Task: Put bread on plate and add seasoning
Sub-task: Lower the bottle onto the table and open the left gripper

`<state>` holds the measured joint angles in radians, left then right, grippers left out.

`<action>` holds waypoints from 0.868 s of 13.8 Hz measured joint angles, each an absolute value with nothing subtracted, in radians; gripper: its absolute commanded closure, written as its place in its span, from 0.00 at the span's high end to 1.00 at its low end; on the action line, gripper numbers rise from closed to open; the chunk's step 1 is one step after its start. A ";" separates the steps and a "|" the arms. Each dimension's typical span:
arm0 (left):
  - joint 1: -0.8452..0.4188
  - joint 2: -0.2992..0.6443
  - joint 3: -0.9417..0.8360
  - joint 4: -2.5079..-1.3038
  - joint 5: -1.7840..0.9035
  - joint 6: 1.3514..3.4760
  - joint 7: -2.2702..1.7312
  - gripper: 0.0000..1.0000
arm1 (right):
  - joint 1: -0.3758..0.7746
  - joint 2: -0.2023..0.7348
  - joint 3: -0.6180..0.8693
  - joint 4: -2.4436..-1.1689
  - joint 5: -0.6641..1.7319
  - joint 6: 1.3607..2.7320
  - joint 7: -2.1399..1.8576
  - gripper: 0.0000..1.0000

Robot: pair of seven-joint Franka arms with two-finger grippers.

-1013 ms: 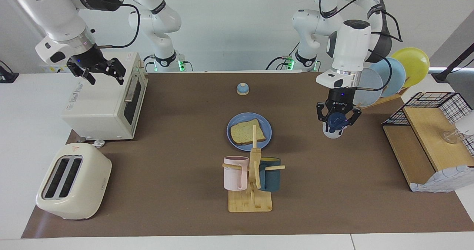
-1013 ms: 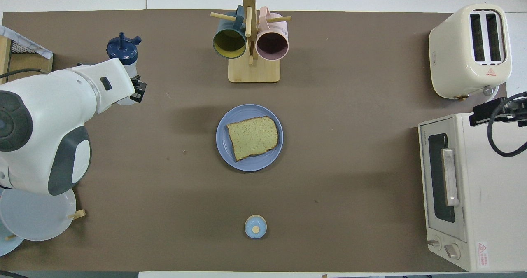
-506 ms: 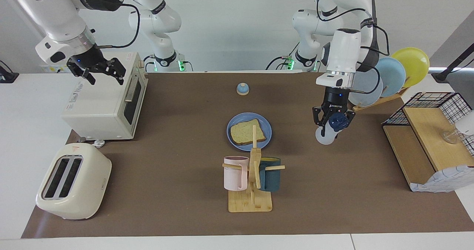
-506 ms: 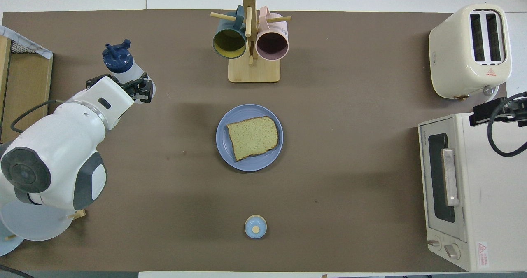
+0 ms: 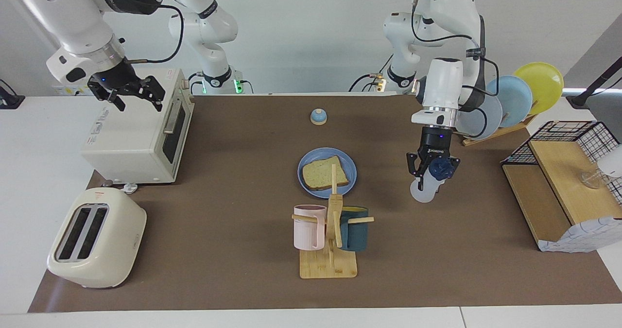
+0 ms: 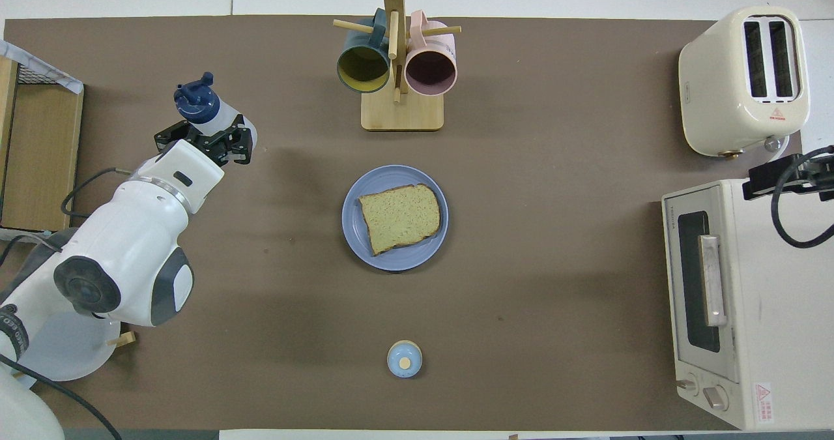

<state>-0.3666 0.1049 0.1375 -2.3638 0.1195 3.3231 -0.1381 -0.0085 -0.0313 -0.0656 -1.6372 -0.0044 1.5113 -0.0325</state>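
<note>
I should keep lowering the bottle with my left gripper, because the seasoning bottle's base is down over clear mat beside the plate. I should let go once the bottle's base stands.
The bread lies flat on the blue plate at the middle of the table; both also show in the overhead view, bread on plate. My left gripper is shut on the seasoning bottle, white with a navy cap, and holds it tilted over the mat between the plate and the dish rack. In the overhead view the left gripper grips the bottle below its cap. My right gripper is open and empty, waiting over the toaster oven; its edge shows in the overhead view.
A mug rack with a pink and a teal mug stands beside the plate, farther from the robots. A blue-domed bell sits nearer to them. Toaster oven and toaster are at the right arm's end; dish rack and wire shelf at the left arm's.
My left gripper has carried the seasoning bottle a little toward the plate and turned it more upright. The right arm, bread and plate have not moved.
</note>
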 measured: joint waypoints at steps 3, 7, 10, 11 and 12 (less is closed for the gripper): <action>-0.366 0.143 0.137 -2.367 0.119 3.368 -0.139 0.00 | -0.009 -0.031 -0.066 -1.637 -0.004 1.511 -0.033 1.00; -0.366 0.208 0.135 -2.375 0.119 3.455 -0.139 0.00 | -0.009 -0.031 -0.066 -1.637 -0.004 1.511 -0.033 1.00; -0.366 0.248 0.132 -2.375 0.119 3.483 -0.139 0.00 | -0.009 -0.031 -0.066 -1.637 -0.004 1.511 -0.033 1.00; -0.366 0.252 0.132 -2.374 0.120 3.483 -0.139 0.00 | -0.009 -0.031 -0.066 -1.637 -0.004 1.511 -0.033 1.00; -0.366 0.260 0.132 -2.373 0.121 3.483 -0.138 0.00 | -0.009 -0.031 -0.066 -1.637 -0.004 1.511 -0.033 1.00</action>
<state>-0.3663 0.2600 0.1323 -2.3732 0.1211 3.4826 -0.1381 -0.0085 -0.0313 -0.0656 -1.6372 -0.0044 1.5113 -0.0325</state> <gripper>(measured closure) 0.581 0.000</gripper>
